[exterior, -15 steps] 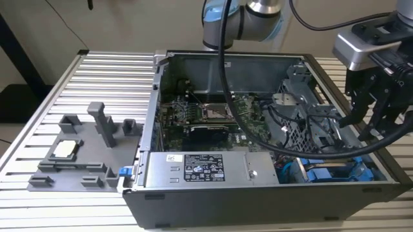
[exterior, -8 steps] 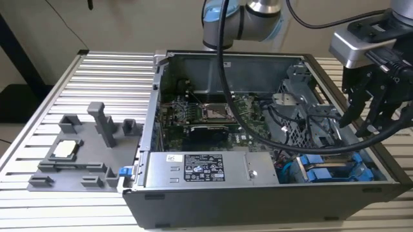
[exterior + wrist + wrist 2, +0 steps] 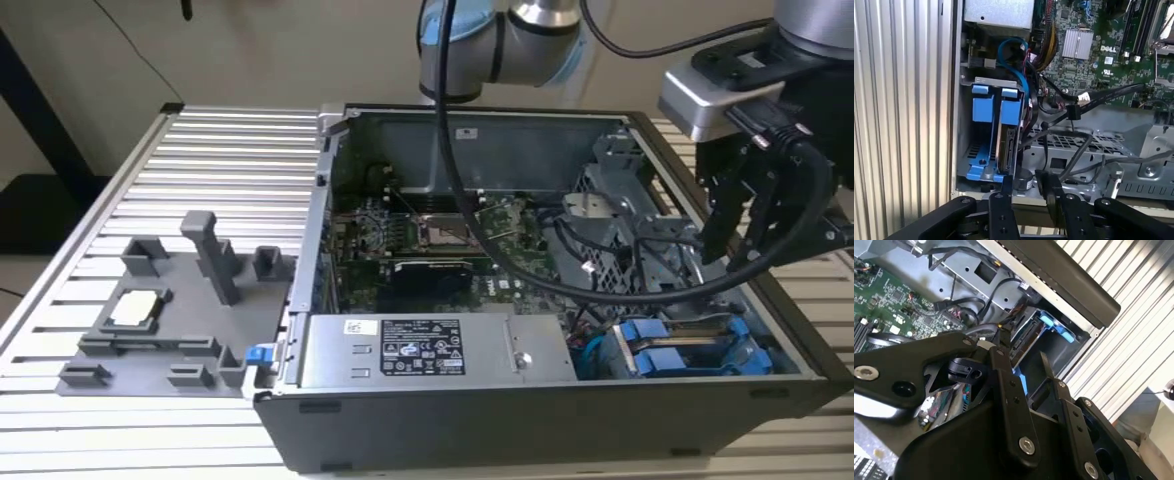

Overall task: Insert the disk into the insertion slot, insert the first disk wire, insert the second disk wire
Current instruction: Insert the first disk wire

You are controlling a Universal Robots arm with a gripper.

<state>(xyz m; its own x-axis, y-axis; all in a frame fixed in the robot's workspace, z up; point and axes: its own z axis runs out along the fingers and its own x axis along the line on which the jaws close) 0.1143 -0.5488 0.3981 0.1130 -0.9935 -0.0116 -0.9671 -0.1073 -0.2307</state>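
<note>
The black wire [image 3: 1075,159] is lying in a slack bend [image 3: 1088,137], so it will curve into a rounder loop when the robot carries the dark plug to the disk.
The disk [image 3: 1007,142] stands on edge in its blue carrier inside the drive bay at the case's corner, beside another blue carrier [image 3: 982,107]. In the exterior view the blue carriers [image 3: 683,350] sit at the front right of the open case. My gripper [image 3: 1026,184] hovers just off the disk's connector end, open, with nothing between its fingers. In the second wrist view the gripper [image 3: 1021,356] hangs over the bay [image 3: 1051,325]. A loose black wire with a plug [image 3: 1072,112] and a second plug with a white tip [image 3: 1084,98] lie beside the bay, apart from the disk.
The open computer case [image 3: 534,415] holds a motherboard [image 3: 441,235], a power supply [image 3: 420,348] and a metal cage [image 3: 627,220]. A thick black cable [image 3: 534,270] loops across the case. A grey fixture block [image 3: 174,300] stands on the ribbed table at the exterior view's left.
</note>
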